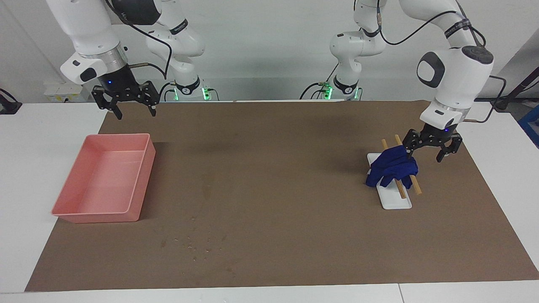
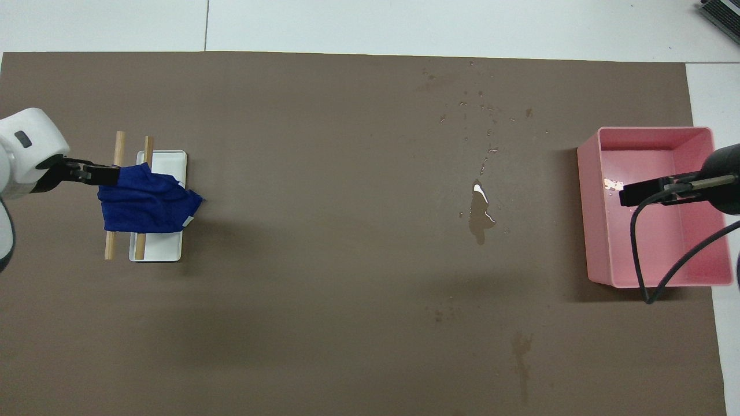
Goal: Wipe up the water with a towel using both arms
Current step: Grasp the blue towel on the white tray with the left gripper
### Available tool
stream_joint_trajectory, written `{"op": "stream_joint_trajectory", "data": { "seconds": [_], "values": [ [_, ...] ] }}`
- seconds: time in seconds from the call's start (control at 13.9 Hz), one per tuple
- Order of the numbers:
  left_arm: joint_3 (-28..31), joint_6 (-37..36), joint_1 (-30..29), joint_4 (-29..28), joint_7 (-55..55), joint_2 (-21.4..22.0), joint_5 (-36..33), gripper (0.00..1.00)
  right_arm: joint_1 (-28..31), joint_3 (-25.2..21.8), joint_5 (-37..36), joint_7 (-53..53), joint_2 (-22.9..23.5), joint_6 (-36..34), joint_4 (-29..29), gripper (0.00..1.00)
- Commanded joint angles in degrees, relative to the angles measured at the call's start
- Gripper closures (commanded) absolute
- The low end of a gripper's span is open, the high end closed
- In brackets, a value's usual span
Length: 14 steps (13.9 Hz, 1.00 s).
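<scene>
The blue towel [image 2: 148, 201] hangs over the wooden sticks with its corner loose [image 2: 198, 200], so it will come away and leave the sticks behind when I lift it.
The blue towel [image 1: 393, 166] [image 2: 144, 199] lies crumpled over two wooden sticks [image 1: 414, 185] on a small white tray [image 1: 396, 200]. My left gripper [image 1: 424, 158] [image 2: 107, 173] hangs low and open at the towel's edge toward the left arm's end of the table. One finger [image 1: 407, 150] is right at the cloth, and I cannot tell whether it touches. The water [image 2: 478, 211] [image 1: 206, 185] is a small puddle mid-mat, with droplets [image 2: 480, 107] [image 1: 193, 244] farther from the robots. My right gripper [image 1: 132, 110] [image 2: 636, 195] waits open, raised over the pink tray.
A pink tray [image 1: 139, 181] [image 2: 584, 208] sits toward the right arm's end of the brown mat [image 1: 286, 235]. The right arm's black cable [image 2: 642, 254] hangs over that tray. White tabletop borders the mat.
</scene>
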State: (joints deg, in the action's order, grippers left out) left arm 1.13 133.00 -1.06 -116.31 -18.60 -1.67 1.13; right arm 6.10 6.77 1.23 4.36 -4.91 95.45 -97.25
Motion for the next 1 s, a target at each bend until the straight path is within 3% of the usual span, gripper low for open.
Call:
{"op": "stream_joint_trajectory", "data": {
  "seconds": [0.0,0.22,0.5,0.79,0.93],
  "values": [
    [-0.2,7.4,-0.3,-6.5,-1.1,1.1,0.5,0.01,0.6,0.3,1.1,0.6,-1.1,-0.3,-0.6,0.00],
    [-0.2,6.7,-0.2,-6.6,-0.6,1.1,0.5,0.22,0.6,0.3,1.1,0.7,-1.1,-0.3,-0.6,0.00],
    [-0.1,5.3,-0.3,-6.3,-0.4,1.2,0.5,0.64,0.6,0.3,1.1,0.8,-1.1,-0.3,-0.7,0.00],
    [-0.1,5.3,-0.2,-6.0,-0.3,1.1,0.5,0.72,0.6,0.3,1.1,0.8,-1.2,-0.3,-0.7,0.00],
    [-0.1,5.3,-0.1,-5.9,-0.3,1.1,0.5,0.87,0.6,0.3,1.1,0.8,-1.2,-0.3,-0.7,0.00]
  ]
}}
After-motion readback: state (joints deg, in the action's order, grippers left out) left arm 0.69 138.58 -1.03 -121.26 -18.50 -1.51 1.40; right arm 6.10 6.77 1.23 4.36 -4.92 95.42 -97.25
